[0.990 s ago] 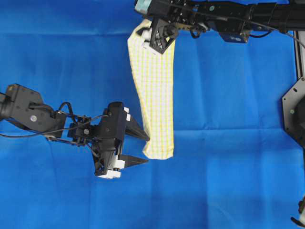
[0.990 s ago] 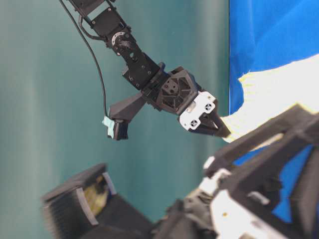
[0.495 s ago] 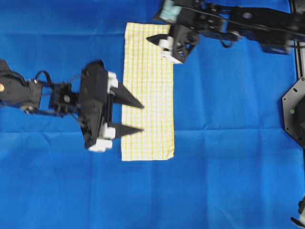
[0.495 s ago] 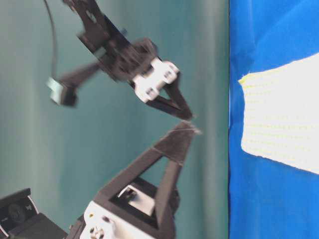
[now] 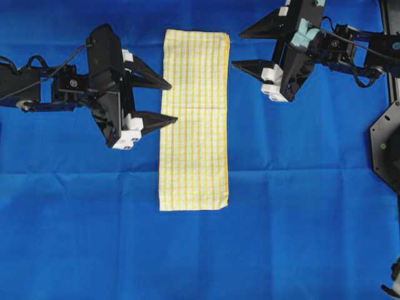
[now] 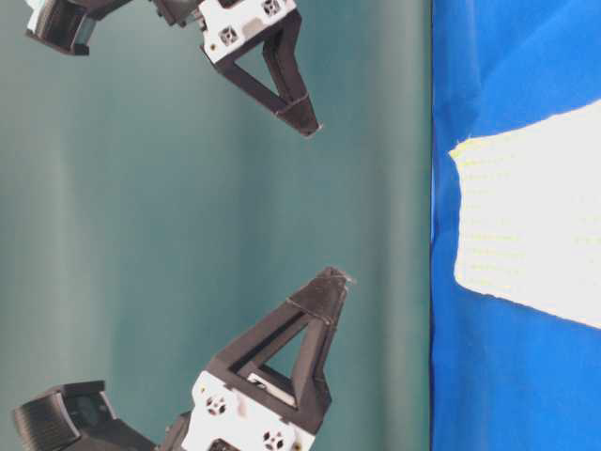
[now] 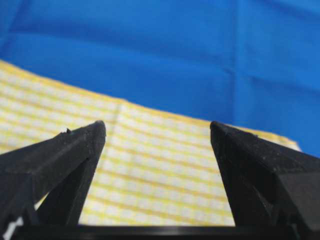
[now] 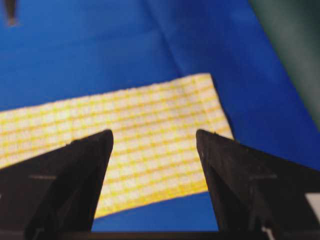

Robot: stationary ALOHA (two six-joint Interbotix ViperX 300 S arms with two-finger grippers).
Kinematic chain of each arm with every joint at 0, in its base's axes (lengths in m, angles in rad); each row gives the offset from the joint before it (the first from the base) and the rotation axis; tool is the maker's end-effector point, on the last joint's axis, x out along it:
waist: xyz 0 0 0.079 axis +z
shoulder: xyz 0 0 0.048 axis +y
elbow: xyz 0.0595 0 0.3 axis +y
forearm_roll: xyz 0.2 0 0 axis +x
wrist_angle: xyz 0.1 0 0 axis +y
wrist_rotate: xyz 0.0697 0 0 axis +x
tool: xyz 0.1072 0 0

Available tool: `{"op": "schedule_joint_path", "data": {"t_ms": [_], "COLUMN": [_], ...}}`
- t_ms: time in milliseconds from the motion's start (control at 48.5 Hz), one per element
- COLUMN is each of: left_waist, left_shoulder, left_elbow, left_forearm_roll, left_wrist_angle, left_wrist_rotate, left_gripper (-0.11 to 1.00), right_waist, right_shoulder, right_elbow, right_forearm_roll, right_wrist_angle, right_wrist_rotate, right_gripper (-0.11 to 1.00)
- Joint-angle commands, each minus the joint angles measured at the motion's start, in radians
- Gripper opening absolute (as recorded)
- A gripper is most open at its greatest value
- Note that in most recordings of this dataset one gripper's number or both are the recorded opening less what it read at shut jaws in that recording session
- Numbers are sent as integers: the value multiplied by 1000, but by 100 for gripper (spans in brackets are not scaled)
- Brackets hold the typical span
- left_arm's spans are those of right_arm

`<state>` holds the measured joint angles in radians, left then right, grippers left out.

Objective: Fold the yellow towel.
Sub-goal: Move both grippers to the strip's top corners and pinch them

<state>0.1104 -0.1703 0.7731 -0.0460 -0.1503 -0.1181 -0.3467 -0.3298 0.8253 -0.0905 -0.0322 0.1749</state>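
Observation:
The yellow towel's cloth is thin and soft, so the towel's top corners will bunch up between my fingers when I fold it. Then it will settle flat.
The yellow towel (image 5: 194,119) lies flat on the blue sheet as a long narrow strip running from the far edge toward the middle. My left gripper (image 5: 173,101) hovers open at the strip's left edge, its lower fingertip just over the hem. From the left wrist camera, the towel (image 7: 160,170) fills the gap between the open left gripper (image 7: 157,127). My right gripper (image 5: 237,49) is open just right of the strip's far right corner, apart from it. The right wrist camera shows the towel's end (image 8: 150,115) beyond the empty right gripper (image 8: 154,135). Neither gripper holds anything.
The blue sheet (image 5: 300,187) covers the whole work surface, with faint crease lines. A black mount (image 5: 387,150) stands at the right edge. In the table-level view the towel (image 6: 526,225) lies flat, with a teal backdrop (image 6: 141,235) behind both raised grippers.
A second ago both grippers were at the raised, slanted towel. It now lies flat and straight; the left gripper rose away to the left and opened wider, the right one drew back to the right.

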Motion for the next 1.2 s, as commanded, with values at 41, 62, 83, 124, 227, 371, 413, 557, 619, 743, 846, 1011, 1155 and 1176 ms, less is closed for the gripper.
{"op": "schedule_joint_path", "data": {"t_ms": [41, 62, 83, 124, 227, 371, 413, 557, 619, 743, 846, 1011, 1155, 1176], "left_waist": [17, 18, 21, 26, 58, 120, 140, 219, 255, 316, 351, 377, 387, 387], "left_shoulder": [-12, -11, -11, -11, -9, 12, 26, 112, 156, 247, 302, 382, 437, 445], "left_elbow": [-8, -8, -9, -9, -9, -15, -18, -28, -35, -61, -84, -118, -140, -143], "left_forearm_roll": [2, 2, 3, 3, 6, 6, 5, 6, 6, 5, 5, 3, 2, 2], "left_wrist_angle": [-12, -14, -14, -14, -14, -32, -49, -127, -147, -170, -187, -216, -230, -229], "left_wrist_rotate": [2, 3, 3, 3, 38, 112, 126, 149, 149, 149, 149, 147, 147, 147], "left_gripper": [81, 81, 81, 81, 81, 82, 82, 82, 82, 82, 82, 81, 79, 79], "right_waist": [2, 2, 0, -2, -14, -60, -83, -144, -164, -202, -225, -236, -238, -238], "right_shoulder": [-2, 3, 6, 12, 38, 104, 135, 224, 261, 339, 396, 482, 525, 529], "right_elbow": [-12, -17, -20, -25, -46, -80, -91, -126, -140, -164, -183, -209, -225, -225], "right_forearm_roll": [3, 3, 3, 3, 3, 5, 9, 26, 29, 43, 52, 69, 98, 104], "right_wrist_angle": [-11, -12, -11, -11, -6, -5, -6, -5, -5, -9, -12, -31, -41, -43], "right_wrist_rotate": [2, 2, 2, 2, 2, 2, 2, 2, 2, 2, 2, 2, 3, 2], "right_gripper": [69, 69, 69, 69, 69, 70, 70, 73, 74, 74, 74, 74, 74, 74]}}
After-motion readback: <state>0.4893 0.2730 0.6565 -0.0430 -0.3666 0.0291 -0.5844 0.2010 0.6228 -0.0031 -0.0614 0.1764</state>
